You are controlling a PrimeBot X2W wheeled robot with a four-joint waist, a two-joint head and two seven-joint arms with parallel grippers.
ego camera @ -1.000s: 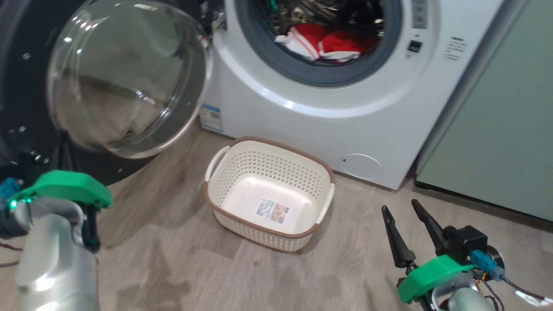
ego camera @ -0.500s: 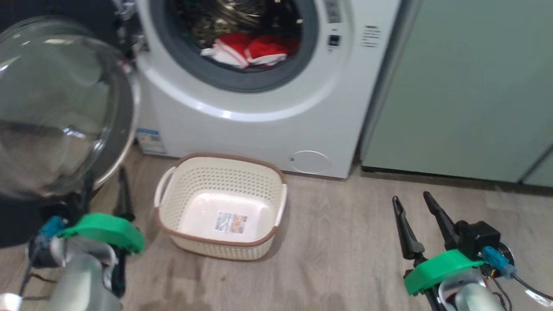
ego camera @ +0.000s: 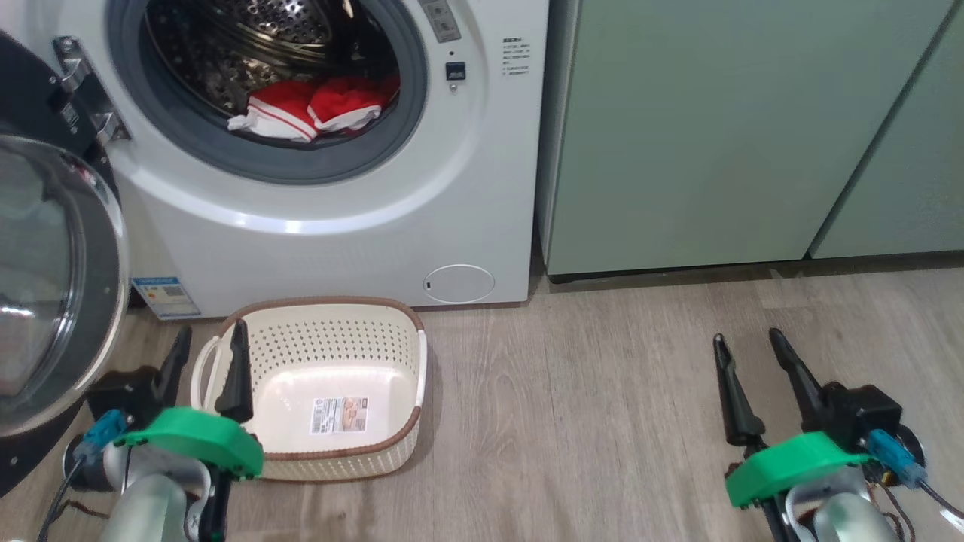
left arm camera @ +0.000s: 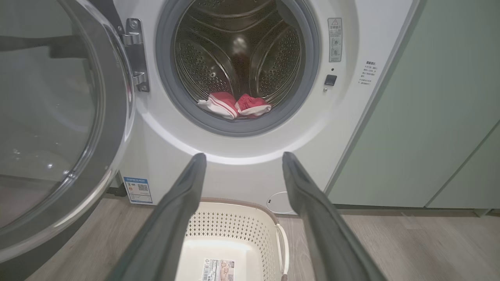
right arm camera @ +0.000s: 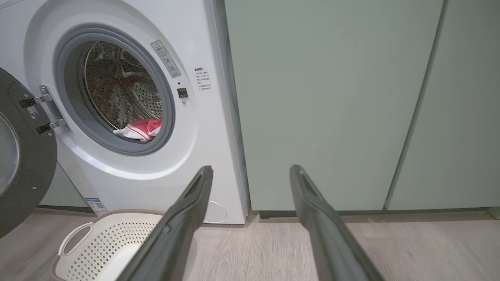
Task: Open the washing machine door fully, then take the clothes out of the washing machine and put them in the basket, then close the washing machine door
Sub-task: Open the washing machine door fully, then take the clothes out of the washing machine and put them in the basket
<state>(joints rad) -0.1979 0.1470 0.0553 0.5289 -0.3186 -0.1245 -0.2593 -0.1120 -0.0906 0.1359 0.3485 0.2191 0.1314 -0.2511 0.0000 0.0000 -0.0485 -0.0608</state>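
I expect the red clothes (ego camera: pixel 348 99) to drag out together over the drum's rim when I pull, because the red heaps touch (ego camera: pixel 312 111) at the drum's front rim.
The white washing machine (ego camera: pixel 482 188) stands at the upper left, its porthole uncovered. The washing machine door (ego camera: pixel 45 286) is swung out to the left, glass bowl facing me. Red clothes (ego camera: pixel 309 113) with white trim lie at the front of the drum, also seen as clothes (left arm camera: pixel 234 107) and clothes (right arm camera: pixel 140 130). On the floor in front sits the cream basket (ego camera: pixel 376 331), holding nothing but its label. My left gripper (ego camera: pixel 212 331) is open by the basket's left handle, holding nothing. The right gripper (ego camera: pixel 747 339) is open over bare floor, far right. Left gripper (left arm camera: pixel 243 156) points at the porthole.
Pale green cabinet doors (ego camera: pixel 715 135) stand right of the washer, with a dark gap at their foot. Grey wood floor (ego camera: pixel 587 421) stretches between the basket and my right arm. The open door blocks the left side.
The head camera has swung right, shifting the whole view. My left gripper, earlier up by the door's rim, has come down beside the basket and its fingers now show apart. The right gripper has moved sideways.
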